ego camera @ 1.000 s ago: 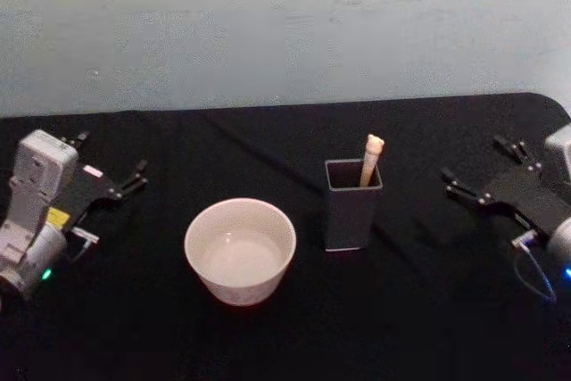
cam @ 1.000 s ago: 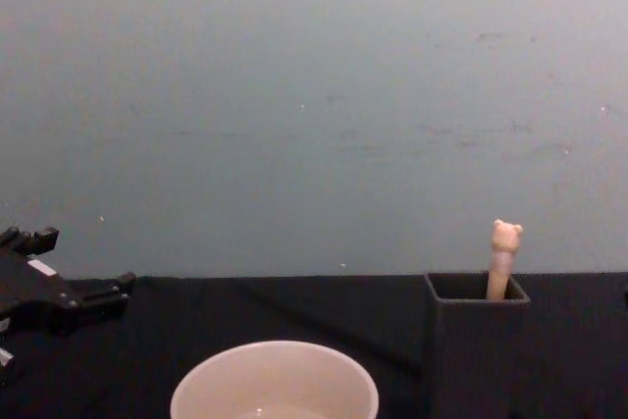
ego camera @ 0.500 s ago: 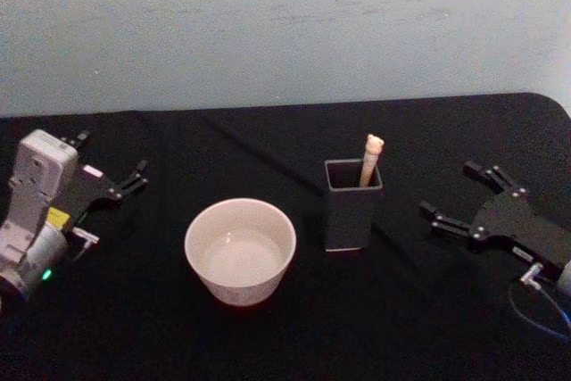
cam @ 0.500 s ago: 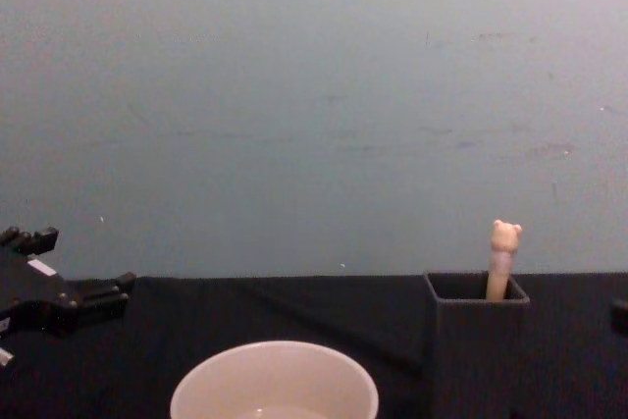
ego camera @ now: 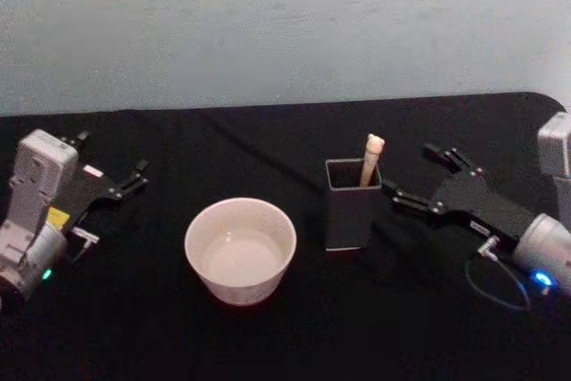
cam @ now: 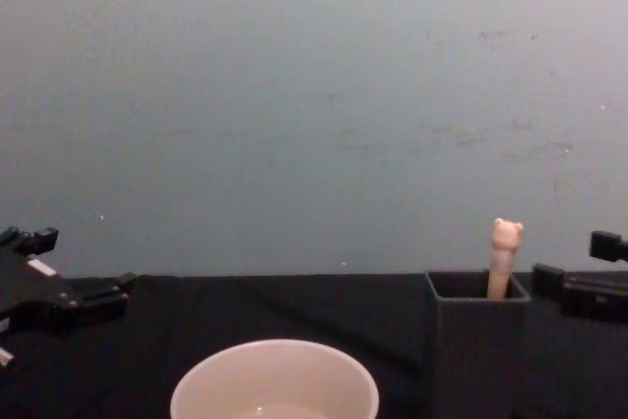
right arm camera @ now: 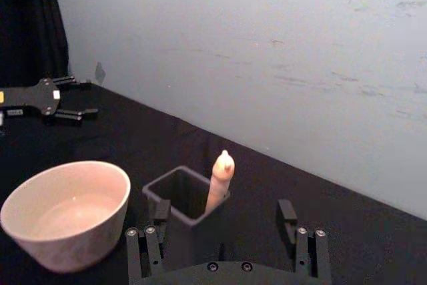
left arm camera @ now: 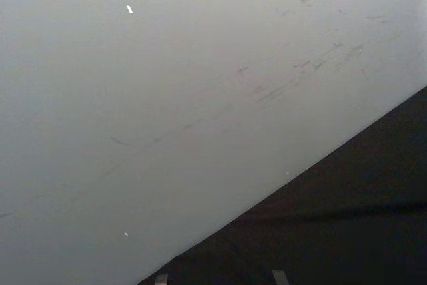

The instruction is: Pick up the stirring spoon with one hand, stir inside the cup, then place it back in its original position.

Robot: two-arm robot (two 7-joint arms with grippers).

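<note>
The stirring spoon will slide free and leave the holder standing when I lift the spoon's handle, because there is a wide gap beside the spoon's handle.
The stirring spoon stands in the dark grey square holder, its original position, with the beige bear-head handle sticking out above the rim. Left of the holder sits the cream bowl. My right gripper is open just right of the holder, at the height of the handle, touching nothing. In the right wrist view the spoon and holder lie straight ahead between the two fingers, with the bowl beside them. My left gripper rests open at the table's left.
A black cloth covers the table, with a pale blue-grey wall behind it. The left gripper shows far off in the right wrist view. A thin cable loops beside the right wrist.
My right gripper has swung left and up the table from the right edge, ending close beside the holder, still open. The left arm, spoon and bowl have not moved.
</note>
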